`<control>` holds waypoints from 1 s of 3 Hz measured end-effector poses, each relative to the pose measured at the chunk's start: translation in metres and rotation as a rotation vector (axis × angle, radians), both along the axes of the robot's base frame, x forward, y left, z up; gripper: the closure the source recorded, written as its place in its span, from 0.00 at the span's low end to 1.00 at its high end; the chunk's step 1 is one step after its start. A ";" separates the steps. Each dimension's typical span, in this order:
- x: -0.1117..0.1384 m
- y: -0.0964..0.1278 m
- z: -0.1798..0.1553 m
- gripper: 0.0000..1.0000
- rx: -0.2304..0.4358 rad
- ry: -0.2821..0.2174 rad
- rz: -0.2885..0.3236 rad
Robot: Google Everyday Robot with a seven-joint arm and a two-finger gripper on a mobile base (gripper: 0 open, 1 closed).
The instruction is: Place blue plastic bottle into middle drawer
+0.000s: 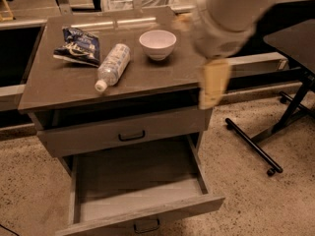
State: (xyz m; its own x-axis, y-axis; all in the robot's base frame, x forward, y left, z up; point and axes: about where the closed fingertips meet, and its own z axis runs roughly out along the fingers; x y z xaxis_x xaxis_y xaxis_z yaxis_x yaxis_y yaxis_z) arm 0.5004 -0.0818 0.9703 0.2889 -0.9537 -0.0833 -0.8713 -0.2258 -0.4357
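Observation:
The middle drawer (136,177) is open and the plastic bottle is clear of the bowl. My gripper continues to move toward the bottle and closes around its body (116,63).
The clear plastic bottle (113,65) lies on its side on the cabinet top (59,87), white cap toward the front, between a snack bag and a bowl. The middle drawer (142,181) is pulled out below and holds nothing; its dark handle (146,225) shows at the bottom edge. My gripper (214,85) hangs, blurred, from the pale arm (226,18) over the cabinet's right front corner. It is to the right of the bottle, well apart from it, and holds nothing that I can see.
A dark blue snack bag (78,45) lies at the back left of the top and a white bowl (157,43) at the back middle. The upper handled drawer front (132,135) is closed. A black table base with wheels (261,151) stands on the floor to the right.

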 end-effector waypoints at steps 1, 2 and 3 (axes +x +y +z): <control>0.023 0.039 -0.015 0.00 0.006 -0.103 0.204; 0.024 0.044 -0.011 0.00 -0.006 -0.140 0.277; 0.046 0.060 -0.017 0.00 -0.045 -0.118 0.367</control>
